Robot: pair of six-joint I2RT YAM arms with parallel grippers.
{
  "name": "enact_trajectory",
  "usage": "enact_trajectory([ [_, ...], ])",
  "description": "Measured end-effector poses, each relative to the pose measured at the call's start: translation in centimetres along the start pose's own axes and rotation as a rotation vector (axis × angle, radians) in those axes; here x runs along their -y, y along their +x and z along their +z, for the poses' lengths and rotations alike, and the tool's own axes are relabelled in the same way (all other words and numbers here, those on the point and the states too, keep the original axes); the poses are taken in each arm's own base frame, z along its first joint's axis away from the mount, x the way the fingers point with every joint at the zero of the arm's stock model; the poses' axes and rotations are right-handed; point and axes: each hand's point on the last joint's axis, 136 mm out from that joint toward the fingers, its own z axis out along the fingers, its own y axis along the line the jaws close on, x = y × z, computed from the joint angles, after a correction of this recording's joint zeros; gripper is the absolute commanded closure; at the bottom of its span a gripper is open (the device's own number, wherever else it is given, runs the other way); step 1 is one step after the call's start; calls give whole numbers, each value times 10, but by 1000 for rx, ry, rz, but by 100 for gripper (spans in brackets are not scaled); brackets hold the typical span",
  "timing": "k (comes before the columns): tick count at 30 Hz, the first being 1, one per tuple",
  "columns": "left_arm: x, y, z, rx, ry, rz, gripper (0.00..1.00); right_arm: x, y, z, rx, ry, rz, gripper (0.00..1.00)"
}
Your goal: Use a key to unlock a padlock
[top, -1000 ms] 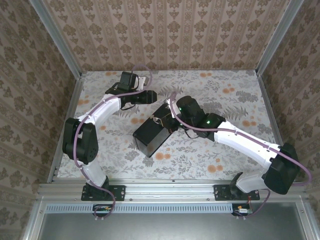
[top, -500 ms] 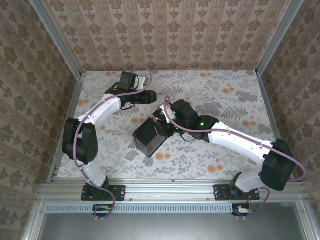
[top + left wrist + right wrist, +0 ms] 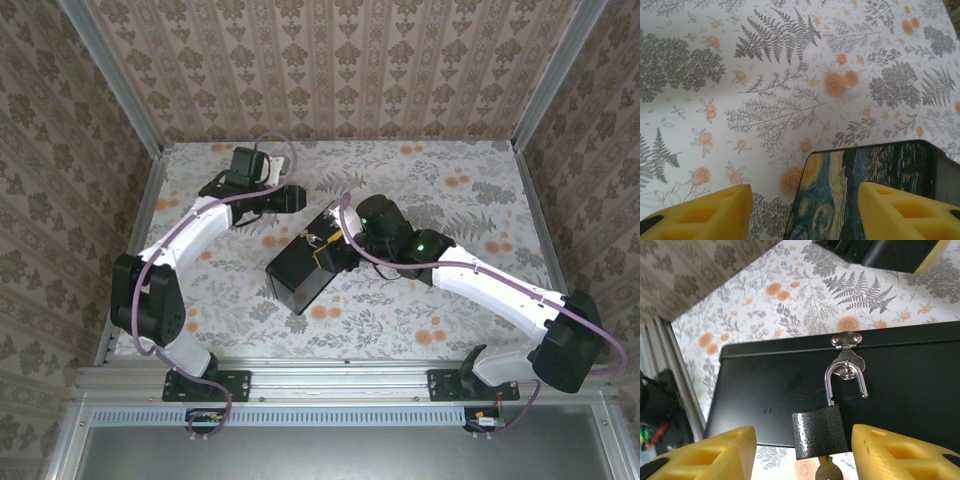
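Observation:
The robot's left gripper should steady the box while the right gripper unhooks the padlock by the padlock's body, because the open shackle is in the unheld box's hasp.
The padlock, small with a black textured body, hangs by its silver shackle from the hasp on the black box front. One shackle leg stands free of the body. The grey key sticks in the bottom of the body. My right gripper is open, one yellow finger on each side of the padlock, touching neither it nor the key. My left gripper is open above the far corner of the blue-and-yellow swirl-painted lid, holding nothing. From above, both grippers flank the box.
The box lies askew in the middle of the flower-patterned table. Patterned walls with metal posts close in the left, right and back. The arm bases are bolted to the rail at the near edge.
My right gripper has opened and let go of the key, drawing back a little from the padlock. The left arm has shifted slightly left, its jaws unchanged.

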Motion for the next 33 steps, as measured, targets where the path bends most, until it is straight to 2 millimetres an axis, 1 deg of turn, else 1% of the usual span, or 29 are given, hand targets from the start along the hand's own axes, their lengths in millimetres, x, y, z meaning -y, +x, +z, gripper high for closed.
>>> enact_trajectory([
  [5, -8, 9, -8, -16, -26, -30, 41, 1, 10, 5, -32, -5, -137, 44],
  [8, -12, 21, -12, -39, -36, -64, 41, 3, 14, 10, -51, -6, -208, 44],
  [12, -15, 39, -18, -64, -43, -98, 40, 6, 23, 24, -100, -21, -280, 45],
  [14, -16, 43, -24, -65, -47, -109, 40, 5, 19, 25, -99, -30, -311, 47],
  [16, -17, 45, -32, -57, -52, -115, 40, 3, 18, 28, -103, -46, -341, 53],
  [20, -17, 41, -48, -27, -56, -116, 40, 5, 18, 30, -109, -64, -365, 61],
  [22, -14, 40, -54, -20, -54, -114, 38, 6, 19, 29, -111, -79, -377, 66],
  [24, -13, 43, -56, -23, -51, -115, 36, 7, 19, 27, -111, -92, -390, 69],
  [27, -12, 58, -61, -55, -54, -130, 35, 9, 19, 25, -112, -111, -420, 71],
  [30, -8, 75, -72, -96, -61, -139, 35, 10, 19, 24, -114, -141, -453, 73],
  [33, -2, 83, -87, -104, -64, -134, 35, 12, 17, 25, -119, -176, -490, 73],
])
